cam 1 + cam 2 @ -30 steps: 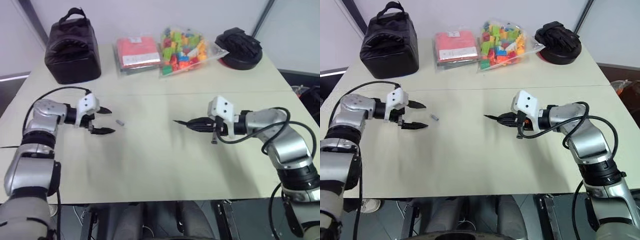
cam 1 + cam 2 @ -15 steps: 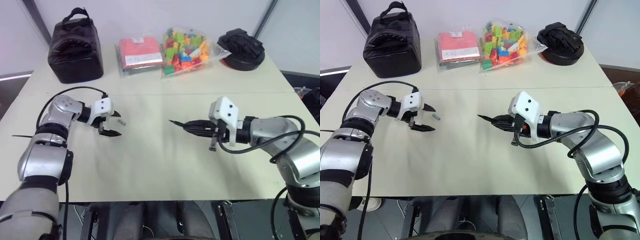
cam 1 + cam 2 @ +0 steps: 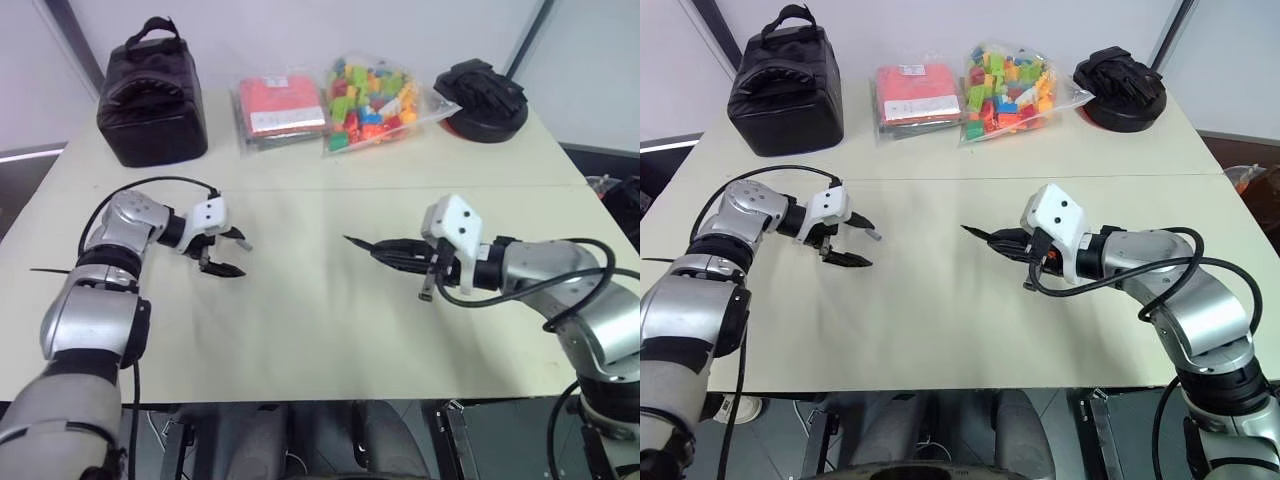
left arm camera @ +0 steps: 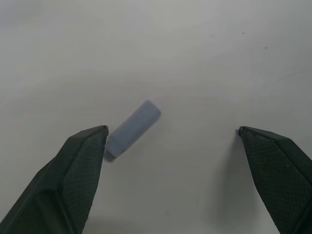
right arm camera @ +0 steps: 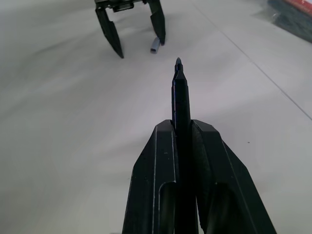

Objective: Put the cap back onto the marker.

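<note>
I expect the grey cap (image 3: pixel 247 245) to slide straight over the marker's tip and stay on when I push them together, because the marker gets narrower to a slim tip (image 3: pixel 354 241).
The cap (image 4: pixel 132 129) is a small grey cylinder lying flat on the cream table (image 3: pixel 310 330). My left gripper (image 4: pixel 172 130) is open around it, one fingertip (image 4: pixel 92 146) almost touching the cap's end, the other well apart. From the head, the left gripper (image 3: pixel 240 256) sits left of centre with the cap (image 3: pixel 243 245) by its far finger. My right gripper (image 3: pixel 385 253) is shut on the black marker (image 3: pixel 362 246), whose pointed tip aims left towards the cap. Along the right wrist, the marker (image 5: pixel 179 87) sticks out past the shut fingers, with the cap (image 5: pixel 155 45) beyond.
Along the table's far edge stand a black bag (image 3: pixel 150 95), a red packet (image 3: pixel 278 105), a clear bag of coloured bricks (image 3: pixel 372 100) and a black object (image 3: pixel 485 90). A wide stretch of bare table lies between the two grippers.
My left gripper has moved right and slightly down, so its open fingers now straddle the cap. The right gripper keeps the marker in about the same place.
</note>
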